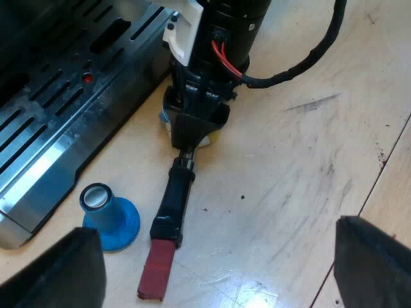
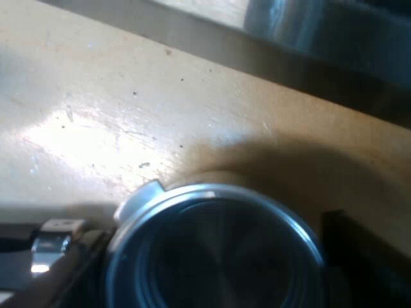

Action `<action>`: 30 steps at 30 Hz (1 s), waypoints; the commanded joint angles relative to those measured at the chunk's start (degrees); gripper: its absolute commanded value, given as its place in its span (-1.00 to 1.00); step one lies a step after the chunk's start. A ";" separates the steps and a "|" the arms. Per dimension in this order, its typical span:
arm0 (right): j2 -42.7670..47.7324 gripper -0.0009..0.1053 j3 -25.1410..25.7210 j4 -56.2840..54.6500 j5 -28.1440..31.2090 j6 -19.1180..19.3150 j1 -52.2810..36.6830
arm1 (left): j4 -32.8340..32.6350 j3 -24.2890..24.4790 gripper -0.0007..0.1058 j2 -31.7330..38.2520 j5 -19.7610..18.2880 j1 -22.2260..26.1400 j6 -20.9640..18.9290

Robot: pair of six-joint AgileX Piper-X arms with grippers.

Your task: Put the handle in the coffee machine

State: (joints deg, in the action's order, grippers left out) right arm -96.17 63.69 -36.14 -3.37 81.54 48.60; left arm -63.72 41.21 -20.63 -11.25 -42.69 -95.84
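The dark handle [image 1: 173, 202] will bring the yellow part up with it when I lift it, because a yellow edge [image 1: 212, 136] shows around the holder's head.
The metal holder lies on the wooden table beside the espresso machine [image 1: 58, 122]. Its dark handle [image 1: 176, 199] points away from the machine and ends in red [image 1: 157, 273]. My right gripper [image 1: 192, 128] stands over the holder's head, reaching down to where the handle begins. In the right wrist view the round metal basket [image 2: 215, 250] sits between the two black fingers [image 2: 359, 256], which press against its rim, so that gripper [image 2: 215, 263] is shut on it. My left gripper [image 1: 218, 269] hovers above the table past the red end, open and holding nothing.
A blue tamper [image 1: 112, 218] stands on the table close beside the handle, near the machine's slotted metal drip tray [image 1: 38, 167]. The tray's edge [image 2: 308, 32] also runs past the basket. Bare wooden table [image 1: 308, 160] stretches away from the machine.
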 commanded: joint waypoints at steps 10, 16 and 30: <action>1.16 -0.98 -0.03 -1.63 -0.39 0.99 -0.25 | 1.12 -0.01 0.41 -0.22 0.27 -0.27 -0.27; 3.97 -0.98 -0.03 -6.69 -0.39 0.99 -0.25 | 1.12 -0.01 0.41 -0.22 0.27 -0.27 -0.27; 12.20 -0.98 -0.03 -11.75 0.11 0.51 -0.25 | 1.12 -0.01 0.41 -0.22 0.27 -0.27 1.27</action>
State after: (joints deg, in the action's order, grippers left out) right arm -85.51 63.35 -47.46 -3.14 81.84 48.60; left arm -63.72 41.21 -20.63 -11.25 -42.69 -95.04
